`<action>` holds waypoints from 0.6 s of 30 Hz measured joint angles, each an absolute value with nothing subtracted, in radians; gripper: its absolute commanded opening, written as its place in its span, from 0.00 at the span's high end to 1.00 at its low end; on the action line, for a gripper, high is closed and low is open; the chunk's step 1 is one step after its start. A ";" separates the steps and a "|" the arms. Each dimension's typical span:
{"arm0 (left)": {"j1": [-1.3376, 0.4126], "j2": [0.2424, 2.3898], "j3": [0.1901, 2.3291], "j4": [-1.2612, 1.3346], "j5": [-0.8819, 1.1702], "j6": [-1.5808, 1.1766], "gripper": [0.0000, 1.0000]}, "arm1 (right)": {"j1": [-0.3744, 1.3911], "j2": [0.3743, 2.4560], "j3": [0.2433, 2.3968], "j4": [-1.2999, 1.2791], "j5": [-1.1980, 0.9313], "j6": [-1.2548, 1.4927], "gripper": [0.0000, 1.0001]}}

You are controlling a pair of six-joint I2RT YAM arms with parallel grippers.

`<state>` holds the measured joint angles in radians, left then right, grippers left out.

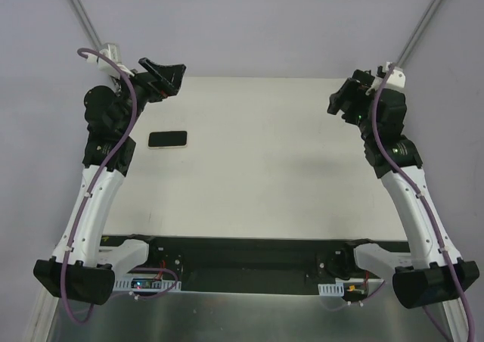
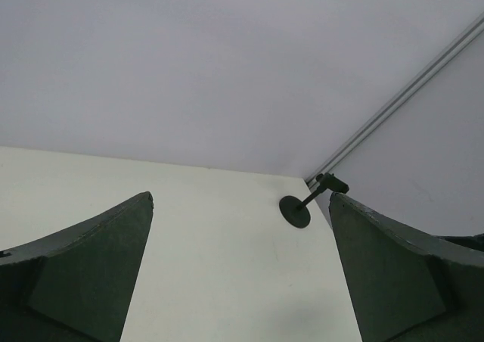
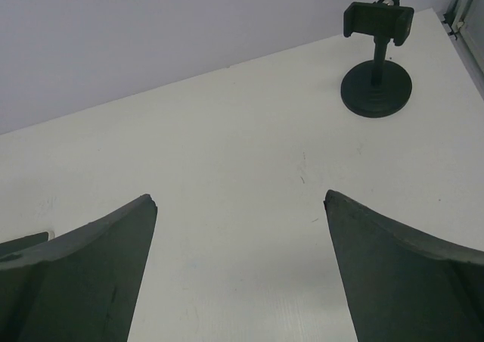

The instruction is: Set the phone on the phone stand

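Observation:
I see clear table between my open fingers and the upright phone stand, so my right gripper keeps heading for the stand's top holder and closes there.
The phone lies flat on the white table, screen up, at the left side. My left gripper is open and empty, raised beyond and above the phone near the table's far left edge. In the left wrist view it points across the table toward the phone stand in the far right corner. My right gripper is open and empty at the far right. In the right wrist view it hangs over bare table, with the black phone stand upright ahead to the right. The phone's edge shows at the left of the right wrist view.
Pale walls rise behind the table, with a metal rail running up the far right corner. The table's right edge passes close by the stand. The arm bases and cables sit along the near edge.

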<state>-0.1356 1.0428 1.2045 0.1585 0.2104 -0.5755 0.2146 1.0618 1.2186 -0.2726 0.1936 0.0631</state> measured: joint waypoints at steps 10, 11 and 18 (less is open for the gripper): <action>-0.136 1.156 1.198 0.234 0.216 -0.600 0.01 | 0.187 1.394 1.277 -0.166 0.167 0.145 0.04; -0.136 1.161 1.198 0.241 0.217 -0.603 0.01 | 0.180 1.425 1.287 -0.150 0.166 0.161 0.04; -0.136 1.210 1.198 0.273 0.231 -0.636 0.01 | 0.059 1.719 1.447 0.026 0.063 0.399 0.04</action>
<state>-0.1356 1.2098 1.1980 0.2726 0.2306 -0.6365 0.0589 1.7191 1.4471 0.0257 0.0628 0.3992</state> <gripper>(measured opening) 0.990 0.958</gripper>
